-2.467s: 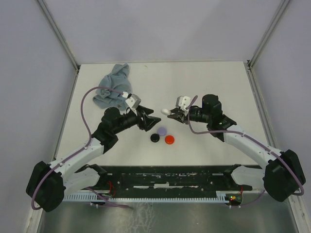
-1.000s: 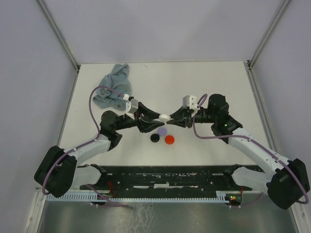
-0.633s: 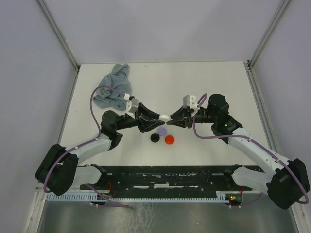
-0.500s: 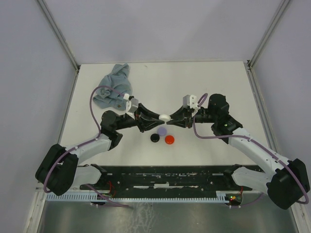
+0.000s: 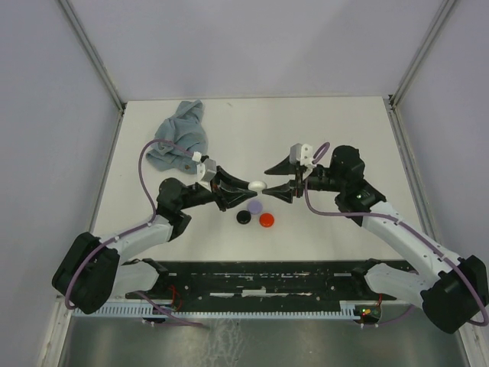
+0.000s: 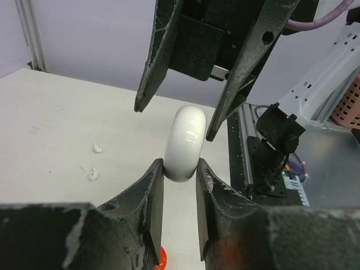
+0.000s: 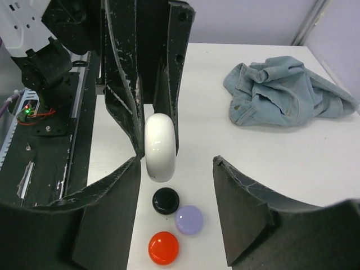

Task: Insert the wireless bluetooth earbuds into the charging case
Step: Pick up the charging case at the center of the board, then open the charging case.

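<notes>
The white charging case (image 7: 160,140) is close to one finger of my open right gripper, so next I centre my right gripper on the case's loose end (image 7: 161,170) before I close it.
The white rounded charging case (image 5: 257,185) hangs above the table between the two arms. My left gripper (image 5: 248,185) is shut on its near end; in the left wrist view the case (image 6: 184,143) sits pinched between the pads of my left gripper (image 6: 180,166). My right gripper (image 5: 273,179) stands open, its fingers (image 6: 154,56) spread on either side of the case, the case close to one of them. In the right wrist view the case (image 7: 161,146) hangs before my open right gripper (image 7: 175,163). Two tiny white earbuds (image 6: 98,148) (image 6: 93,174) lie on the table.
Below the case lie three round discs: black (image 5: 244,217), lavender (image 5: 255,206) and red (image 5: 267,220). A crumpled blue cloth (image 5: 179,141) lies at the back left. The black rail (image 5: 260,279) runs along the near edge.
My right gripper has opened and let go of the case, its fingers now spread apart. My left gripper has closed on the case and holds it alone.
</notes>
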Controlling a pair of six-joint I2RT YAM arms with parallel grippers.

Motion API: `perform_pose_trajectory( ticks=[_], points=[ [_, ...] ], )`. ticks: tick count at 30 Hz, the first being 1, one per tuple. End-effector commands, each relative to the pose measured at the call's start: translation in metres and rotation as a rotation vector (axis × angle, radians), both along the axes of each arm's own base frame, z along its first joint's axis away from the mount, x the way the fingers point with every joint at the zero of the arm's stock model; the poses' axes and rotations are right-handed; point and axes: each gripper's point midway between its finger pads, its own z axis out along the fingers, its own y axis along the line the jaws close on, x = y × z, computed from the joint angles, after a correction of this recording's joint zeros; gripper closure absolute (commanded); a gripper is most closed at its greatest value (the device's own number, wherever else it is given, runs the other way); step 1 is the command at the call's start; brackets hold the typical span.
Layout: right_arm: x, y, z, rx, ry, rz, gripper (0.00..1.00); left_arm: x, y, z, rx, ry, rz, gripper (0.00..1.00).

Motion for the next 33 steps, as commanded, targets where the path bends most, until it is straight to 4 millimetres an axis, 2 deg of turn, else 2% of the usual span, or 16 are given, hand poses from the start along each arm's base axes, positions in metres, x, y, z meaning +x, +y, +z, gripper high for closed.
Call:
perform_pose_trajectory(
  ticks=[1,8,21,30,33],
  points=[
    [0.006,-0.001,0.035,0.057,-0.040,-0.044,0.37,0.006,0.003,0.010,-0.005,-0.103,0.056,0.97],
    [0.007,0.005,0.035,0.064,0.014,-0.039,0.36,0.006,0.004,0.008,0.008,-0.120,0.065,0.97],
    [-0.004,0.020,0.023,0.007,0.082,0.051,0.52,0.006,0.002,0.007,0.025,-0.116,0.056,0.97],
    [-0.010,0.023,0.014,-0.031,0.117,0.085,0.55,0.005,0.002,0.010,0.019,-0.124,0.059,0.97],
    [-0.009,0.023,0.013,-0.038,0.122,0.080,0.63,0.004,0.002,0.011,0.017,-0.127,0.056,0.97]
  ],
)
